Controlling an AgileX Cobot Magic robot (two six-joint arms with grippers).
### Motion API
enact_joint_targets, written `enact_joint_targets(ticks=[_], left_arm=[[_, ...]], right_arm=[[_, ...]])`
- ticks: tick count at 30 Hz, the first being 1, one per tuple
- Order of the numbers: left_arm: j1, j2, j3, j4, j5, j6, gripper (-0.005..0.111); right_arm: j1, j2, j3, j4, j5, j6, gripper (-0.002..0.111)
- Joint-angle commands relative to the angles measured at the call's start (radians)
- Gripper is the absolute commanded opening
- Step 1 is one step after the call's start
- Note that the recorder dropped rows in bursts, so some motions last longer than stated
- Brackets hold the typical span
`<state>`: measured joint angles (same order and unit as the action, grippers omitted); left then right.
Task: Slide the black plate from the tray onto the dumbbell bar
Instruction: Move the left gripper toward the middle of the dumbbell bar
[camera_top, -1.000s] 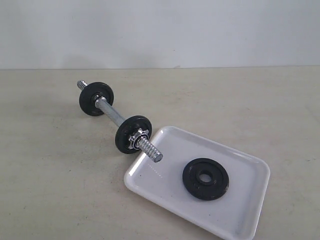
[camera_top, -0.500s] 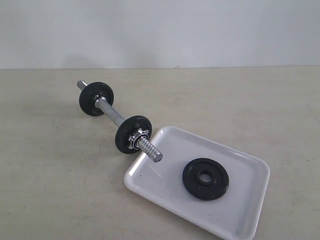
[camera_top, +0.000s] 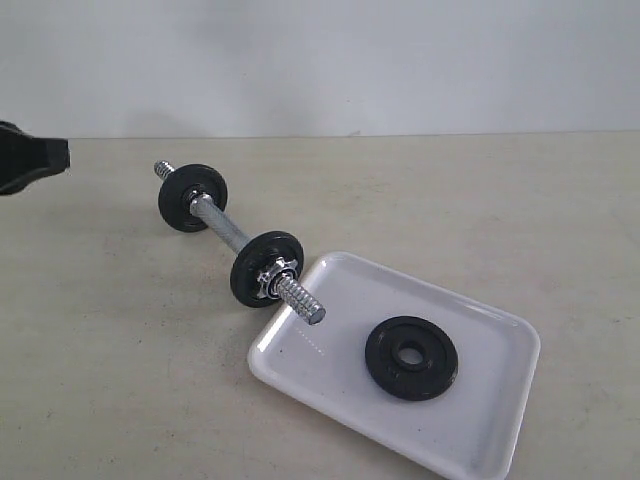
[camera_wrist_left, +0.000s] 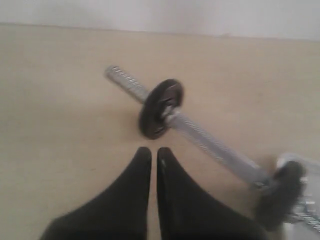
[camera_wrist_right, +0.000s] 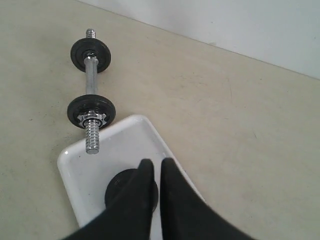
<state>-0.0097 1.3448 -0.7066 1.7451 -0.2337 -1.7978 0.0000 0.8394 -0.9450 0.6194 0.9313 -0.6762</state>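
Observation:
My left gripper should open, turn and grab the handle (camera_top: 206, 209) next to the far disc, because it is shut and the dumbbell bar (camera_top: 229, 231) lies at a slant to it.
The black plate (camera_top: 411, 357) lies flat on the white tray (camera_top: 330, 390), right of the middle. The dumbbell bar (camera_top: 228, 228) rests on the table with two small black discs on it and a star nut (camera_top: 272, 275); its threaded end reaches over the tray's corner. My left gripper (camera_top: 55, 160) shows at the far left edge, apart from the bar. In the left wrist view it (camera_wrist_left: 154, 150) is shut and empty, short of the bar (camera_wrist_left: 210, 145). My right gripper (camera_wrist_right: 154, 162) is shut and empty above the plate (camera_wrist_right: 120, 190) and tray (camera_wrist_right: 85, 165), partly hiding the plate.
The beige table (camera_top: 120, 380) runs back to a pale wall (camera_top: 320, 60). The tray lies near the front right edge of the exterior view. The bar (camera_wrist_right: 89, 75) lies slantwise from the back left toward the tray.
My left gripper has come into the exterior view at the left edge. The bar, plate and tray have not moved.

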Motion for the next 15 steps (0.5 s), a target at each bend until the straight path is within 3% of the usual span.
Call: enact_joint_targets(ticks=[1,5,11,15], left_arm=[[-0.001,0.096,0.006,-0.001,0.265,0.244,0.004],[-0.001,0.127,0.006,-0.001,0.367,0.399,0.004],[-0.001,0.127,0.005,-0.001,0.385,0.583,0.004],[-0.001,0.127,0.005,-0.012,0.353,0.547,0.004]], right_arm=[[-0.001,0.000,-0.005,-0.001,-0.023,-0.011,0.003],[-0.001,0.000,-0.005,0.004,-0.049,-0.011,0.003],[-0.001,0.000,-0.005,0.004,-0.067,-0.007,0.003],[-0.001,0.000,-0.005,0.004,-0.069,-0.003,0.003]])
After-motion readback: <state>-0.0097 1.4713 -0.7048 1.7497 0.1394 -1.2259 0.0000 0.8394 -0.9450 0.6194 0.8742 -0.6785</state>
